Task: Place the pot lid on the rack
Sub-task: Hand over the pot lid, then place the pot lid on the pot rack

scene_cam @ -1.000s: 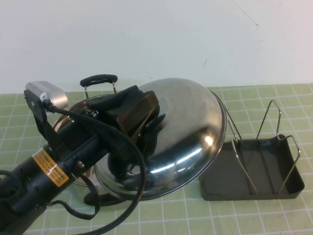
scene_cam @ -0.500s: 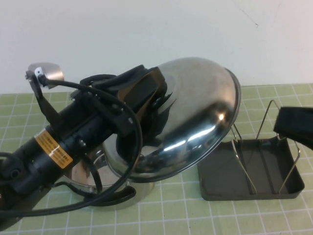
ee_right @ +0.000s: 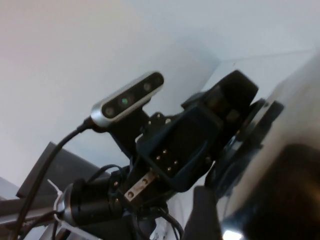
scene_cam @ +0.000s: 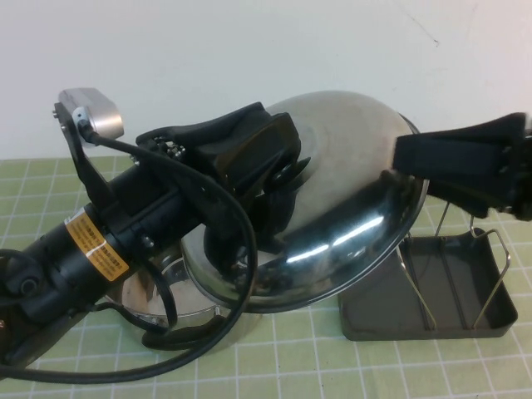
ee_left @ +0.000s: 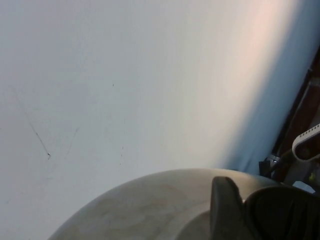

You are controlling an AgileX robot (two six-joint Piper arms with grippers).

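Observation:
My left gripper on the lid's knob would meet the rack's wire loops [scene_cam: 417,287], so my right gripper should take the lid's rim [scene_cam: 407,125] and lower the lid in.
The pot lid [scene_cam: 349,208] is shiny steel, lifted and tilted on edge above the pot [scene_cam: 158,295]. My left gripper [scene_cam: 278,179] is shut on the lid's black knob; one of its fingers [ee_left: 225,210] shows against the dome [ee_left: 150,205] in the left wrist view. My right gripper [scene_cam: 401,158] reaches in from the right, open, with its fingertips at the lid's upper right rim. The right wrist view shows one finger [ee_right: 204,215] beside the lid's rim [ee_right: 300,100]. The rack [scene_cam: 374,307], a dark grey tray with wire loops [scene_cam: 461,216], sits at the lower right, just below the lid's rim.
The steel pot stands under the left arm, with a black handle [scene_cam: 179,337] at the front. A white wall rises behind the green tiled table [scene_cam: 332,366]. The left arm's cable loops over the pot.
The left gripper has raised the lid and carried it right, towards the rack. The right gripper has come in from the right edge up to the lid's rim.

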